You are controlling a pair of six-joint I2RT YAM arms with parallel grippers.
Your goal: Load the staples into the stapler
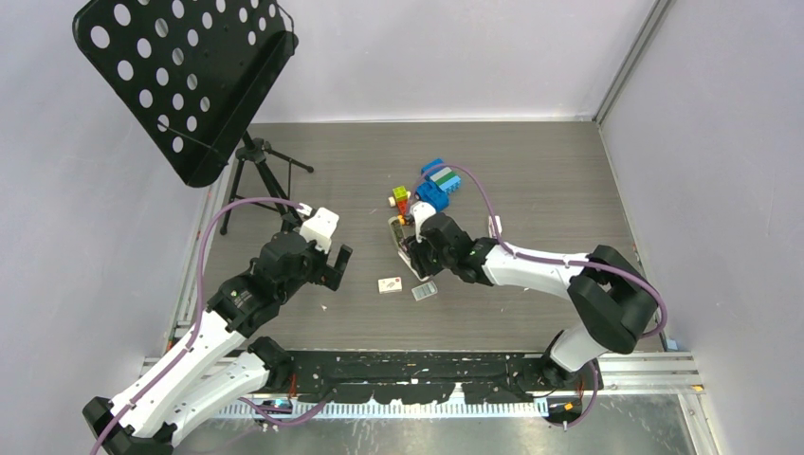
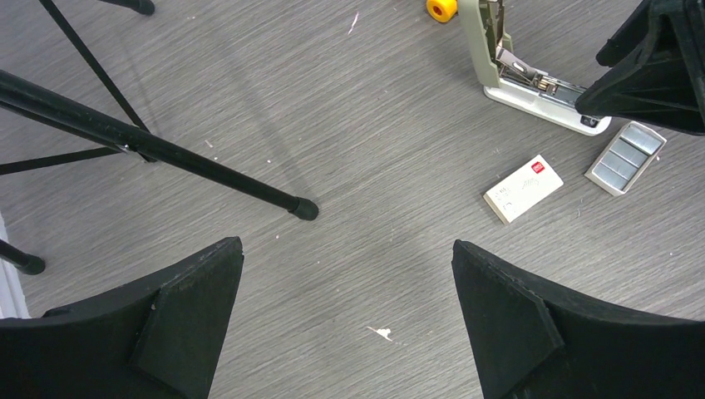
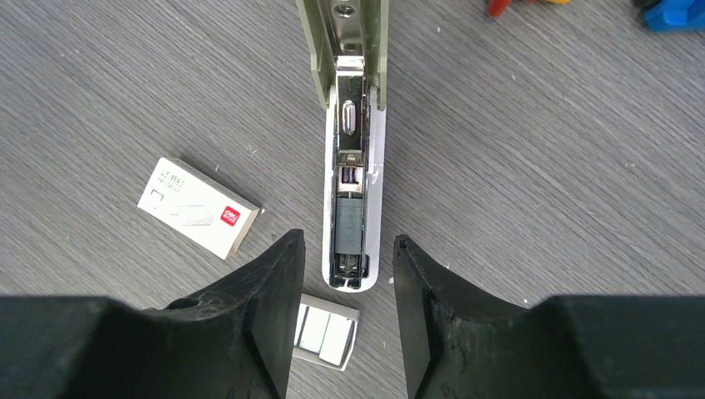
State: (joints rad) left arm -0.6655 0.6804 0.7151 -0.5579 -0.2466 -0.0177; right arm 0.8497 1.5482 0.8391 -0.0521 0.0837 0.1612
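Observation:
I should use my right gripper on the stapler's base (image 3: 376, 179), which lies unheld below it, and clamp its near end (image 3: 349, 281) before my left gripper swings the stapler's top shut.
The stapler (image 3: 353, 166) lies hinged open on the grey table, its grey-beige top (image 3: 342, 41) swung back and its white base pointing toward my right wrist camera. A short grey strip of staples (image 3: 350, 223) sits in the base's metal channel. My right gripper (image 3: 349, 241) hovers over the base's near end, open, with a finger on either side and nothing held. From above, the right gripper (image 1: 414, 248) covers most of the stapler (image 1: 396, 227). My left gripper (image 2: 347, 245) stands wide open over bare table, left of the stapler (image 2: 540, 98).
A whitish box with a red label (image 3: 198, 208) and a small tray of silvery staples (image 3: 326, 332) lie beside the stapler's near end. Coloured toy blocks (image 1: 436, 185) sit behind it. A black music stand (image 1: 190, 76) with tripod legs (image 2: 150, 150) occupies the left.

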